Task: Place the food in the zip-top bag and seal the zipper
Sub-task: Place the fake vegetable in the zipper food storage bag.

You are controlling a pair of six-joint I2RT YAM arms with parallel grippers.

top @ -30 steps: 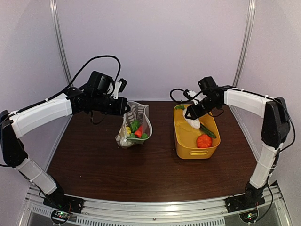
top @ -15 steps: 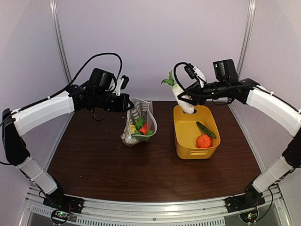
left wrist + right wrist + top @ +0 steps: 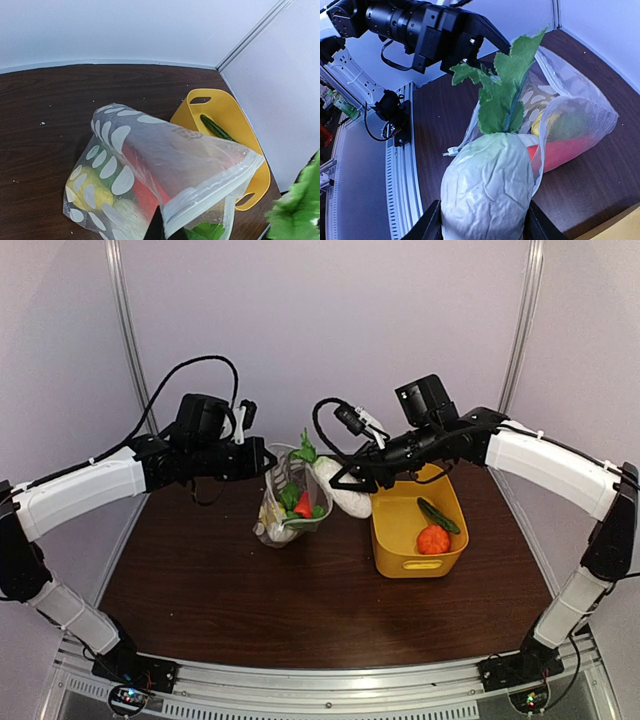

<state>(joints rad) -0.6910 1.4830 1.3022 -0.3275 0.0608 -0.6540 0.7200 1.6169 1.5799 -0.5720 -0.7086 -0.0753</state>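
Observation:
Next, I lower the white radish's leaves (image 3: 305, 448) into the bag's opening (image 3: 298, 478) with my right gripper while my left gripper pulls the bag over, because the leaves stick up past the bag's rim.
The zip-top bag (image 3: 288, 505), clear with white dots, stands on the table with its mouth up. My left gripper (image 3: 268, 462) is shut on its mouth edge, pinching the zipper (image 3: 216, 191) and holding it open. Red, yellow and green food pieces (image 3: 300, 506) lie inside the bag (image 3: 120, 165). My right gripper (image 3: 356, 480) is shut on the white radish (image 3: 338, 486), whose green leaves (image 3: 504, 92) point at the bag's mouth (image 3: 555, 107). The radish (image 3: 487, 185) sits between both black fingers (image 3: 433, 223). A green cucumber (image 3: 438, 515) and an orange piece (image 3: 433, 539) lie in the basket.
The yellow basket (image 3: 398, 540) stands right of the bag, close below my right arm, and shows behind the bag in the left wrist view (image 3: 186, 111). Walls close the back and both sides. Bare dark table lies in front of bag and basket.
My right arm lifted the radish out of the basket and carried it left to the bag's mouth. My left gripper kept its hold on the bag and shifted slightly.

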